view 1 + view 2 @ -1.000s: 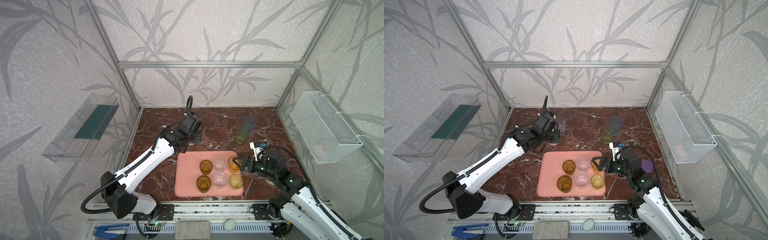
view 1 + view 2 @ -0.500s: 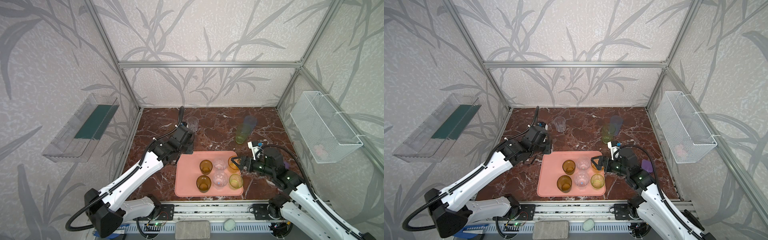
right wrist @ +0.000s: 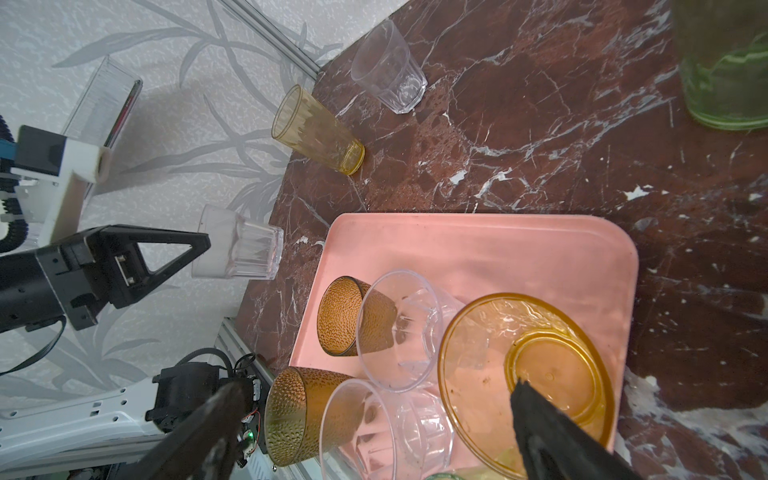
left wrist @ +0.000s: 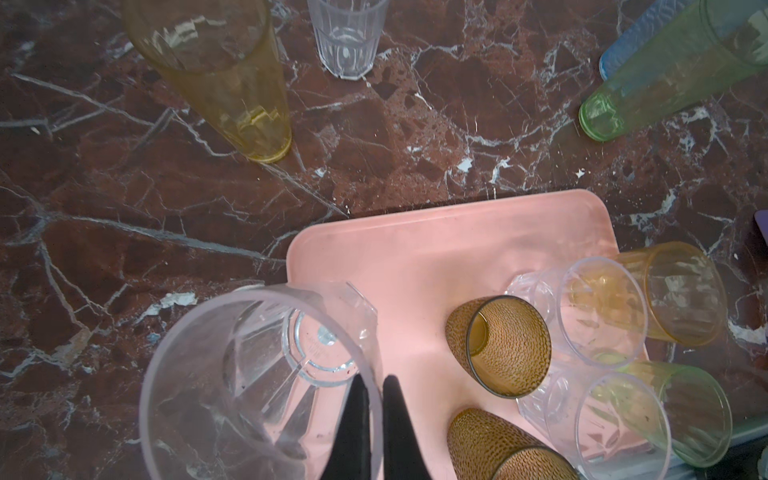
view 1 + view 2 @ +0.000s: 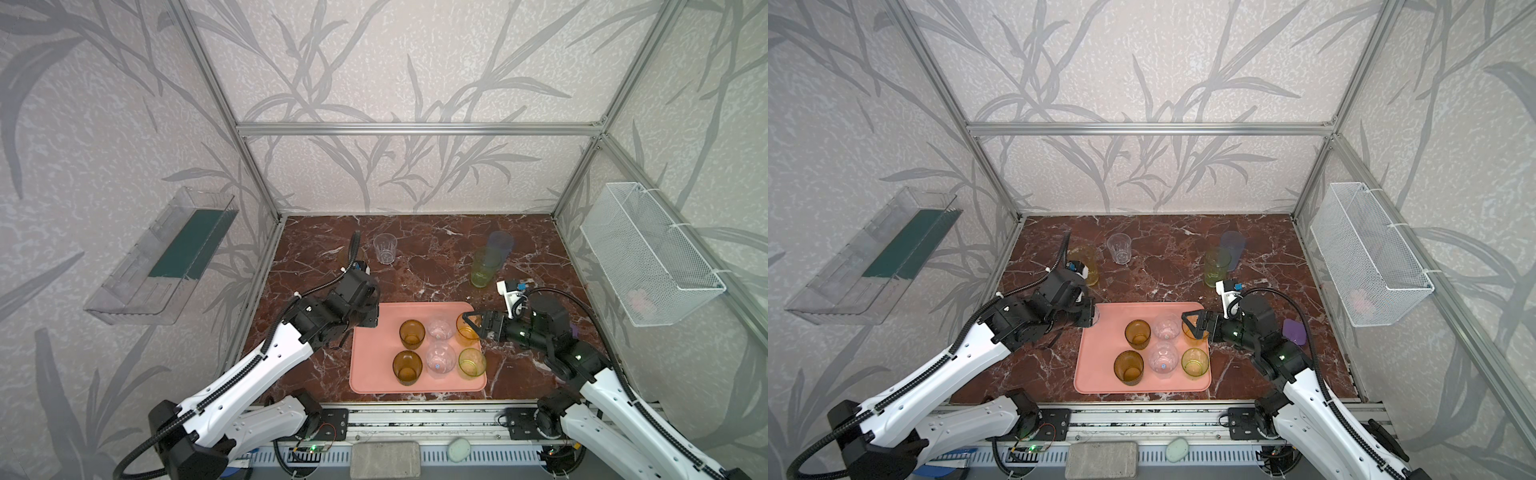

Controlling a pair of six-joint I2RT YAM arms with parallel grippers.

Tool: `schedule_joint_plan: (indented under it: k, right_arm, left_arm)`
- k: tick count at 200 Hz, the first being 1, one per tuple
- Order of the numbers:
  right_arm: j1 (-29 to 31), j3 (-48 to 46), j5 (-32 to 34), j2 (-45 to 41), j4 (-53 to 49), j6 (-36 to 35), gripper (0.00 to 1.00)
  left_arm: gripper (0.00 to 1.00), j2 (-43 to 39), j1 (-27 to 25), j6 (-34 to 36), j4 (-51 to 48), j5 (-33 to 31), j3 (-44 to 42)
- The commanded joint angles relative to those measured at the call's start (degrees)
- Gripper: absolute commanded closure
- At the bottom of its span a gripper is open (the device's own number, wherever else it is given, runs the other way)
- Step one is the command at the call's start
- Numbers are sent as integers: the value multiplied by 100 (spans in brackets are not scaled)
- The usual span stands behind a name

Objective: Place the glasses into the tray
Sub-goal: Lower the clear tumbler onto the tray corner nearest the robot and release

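Observation:
The clear faceted glass [image 4: 268, 372] is upright and the tray [image 5: 373, 362] beside the near amber glass is empty. My left gripper should therefore keep going there and let go once the clear glass's base is resting.
The pink tray [image 5: 374, 374] [image 5: 1100, 365] holds two amber glasses [image 5: 412, 333], two clear ones [image 5: 441, 360], an orange glass [image 5: 467, 330] [image 3: 523, 374] and a yellow-green one [image 5: 472, 363]. My left gripper [image 5: 368, 316] [image 4: 372, 380] is shut on the rim of a clear faceted glass [image 4: 257, 374] [image 3: 237, 249], upright over the tray's far left corner. My right gripper [image 5: 471, 324] [image 3: 374, 399] is open, with one finger above the orange glass. On the table stand a clear glass [image 5: 385, 248], a tall yellow one [image 5: 1086, 266], a green one [image 5: 482, 268] and a blue-purple one [image 5: 498, 247].
A small purple thing [image 5: 1293, 330] lies on the marble beside my right arm. A white wire basket [image 5: 648, 257] hangs on the right wall and a clear plastic bin [image 5: 166, 257] on the left wall. The enclosure's metal frame bounds the table.
My left arm has drawn back from the far left of the table to the tray's corner, uncovering the clear glass at the back. The right gripper has barely moved.

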Motion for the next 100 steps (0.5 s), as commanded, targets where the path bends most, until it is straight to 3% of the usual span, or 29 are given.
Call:
schedule_joint_plan:
  k: [1,100]
  right_arm:
    - [-18,180,-84,-11,115,-27,1]
    - [-18,205,34,99,80,-62,1]
  left_arm:
    - [100,-67,-156,-203,-181,-4,-55]
    - [100,-58,-861,-862,-446,194,-448]
